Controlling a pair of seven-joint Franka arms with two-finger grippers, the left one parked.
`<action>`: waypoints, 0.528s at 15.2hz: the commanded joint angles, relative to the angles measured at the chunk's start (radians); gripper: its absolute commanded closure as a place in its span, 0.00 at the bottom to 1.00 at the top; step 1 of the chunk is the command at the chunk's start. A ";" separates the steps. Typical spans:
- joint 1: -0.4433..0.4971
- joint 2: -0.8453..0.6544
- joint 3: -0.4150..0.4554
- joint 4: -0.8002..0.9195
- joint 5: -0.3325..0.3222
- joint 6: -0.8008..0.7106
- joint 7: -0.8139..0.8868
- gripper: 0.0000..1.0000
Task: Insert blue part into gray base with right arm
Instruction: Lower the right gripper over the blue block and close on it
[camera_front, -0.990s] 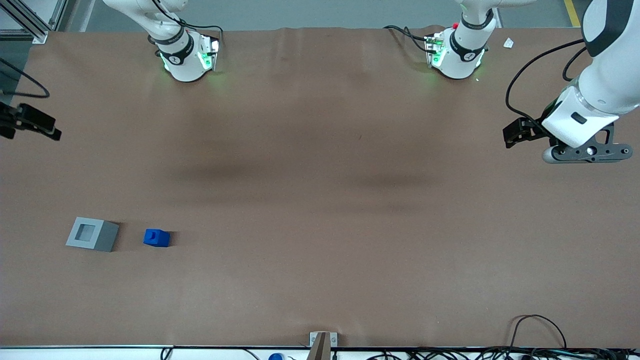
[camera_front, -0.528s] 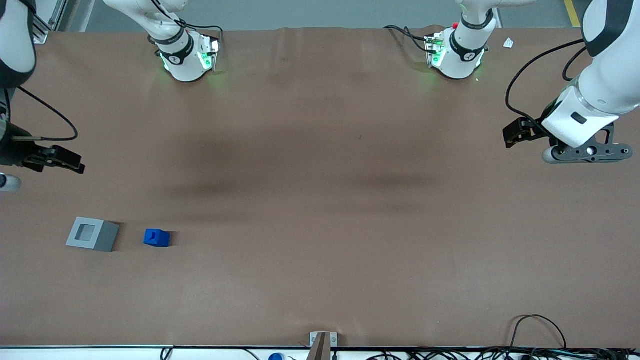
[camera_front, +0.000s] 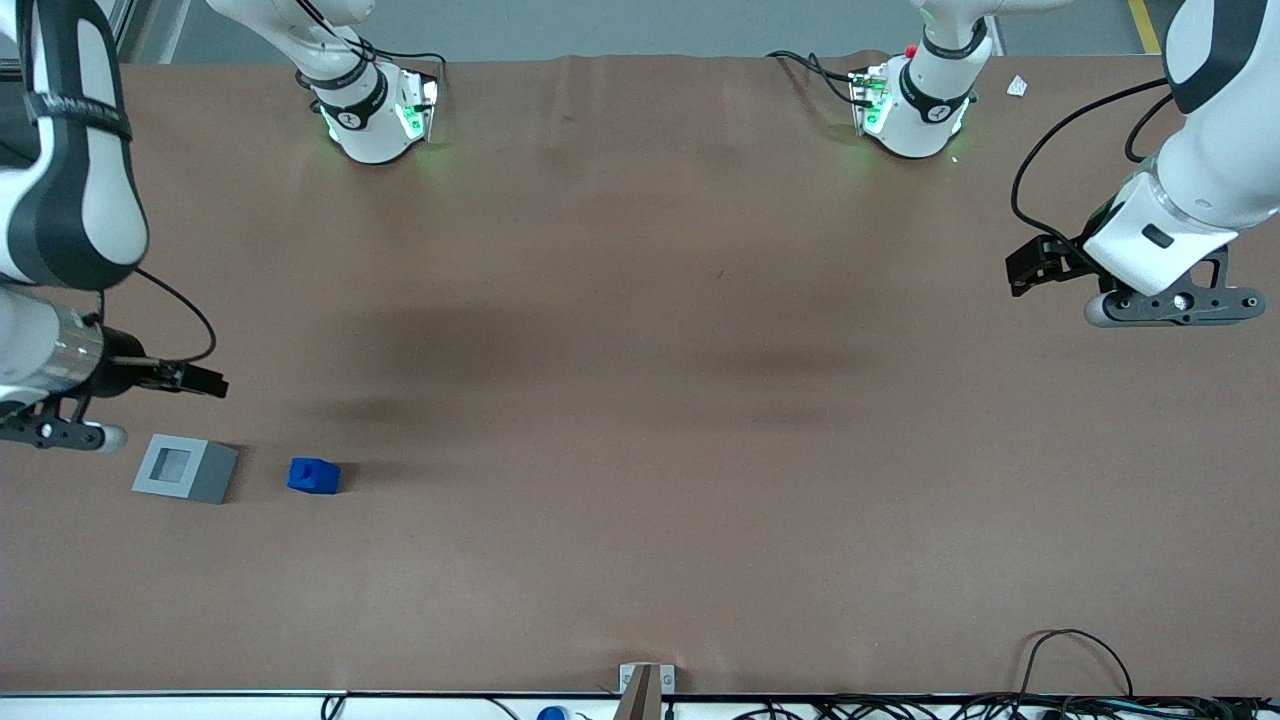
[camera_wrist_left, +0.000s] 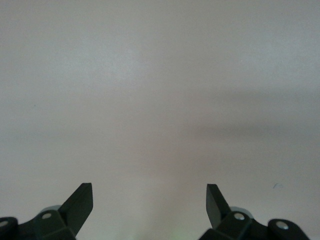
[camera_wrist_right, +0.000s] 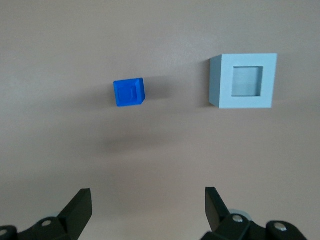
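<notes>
The gray base's square hollow (camera_front: 172, 466) looks shallow next to the tall blue part (camera_front: 313, 475), so the blue part will stick up above the base's rim when I put it in.
The blue part (camera_front: 313, 475) (camera_wrist_right: 129, 92) rests on the brown table, stub upward, beside the gray base (camera_front: 185, 469) (camera_wrist_right: 245, 81), a short gap between them. The base's square recess faces up with nothing in it. Both lie toward the working arm's end of the table. My right gripper (camera_front: 58, 434) (camera_wrist_right: 149, 197) hangs above the table, a little farther from the front camera than the gray base. Its fingers (camera_wrist_right: 80, 207) are open and wide apart, with only bare table between them. Neither object is touched.
Two arm bases (camera_front: 375, 110) (camera_front: 915, 105) stand along the table edge farthest from the front camera. A metal bracket (camera_front: 645, 685) and loose cables (camera_front: 1080, 690) run along the nearest edge. A small white scrap (camera_front: 1017, 86) lies by the parked arm's base.
My right arm has swung into the front view, coming nearer to the front camera and closer to the gray base. The blue part and gray base have not moved.
</notes>
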 joint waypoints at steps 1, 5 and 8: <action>-0.002 0.048 0.009 0.000 0.008 0.061 0.015 0.00; 0.005 0.133 0.010 -0.001 0.008 0.155 0.035 0.00; 0.038 0.178 0.009 -0.001 0.005 0.216 0.060 0.00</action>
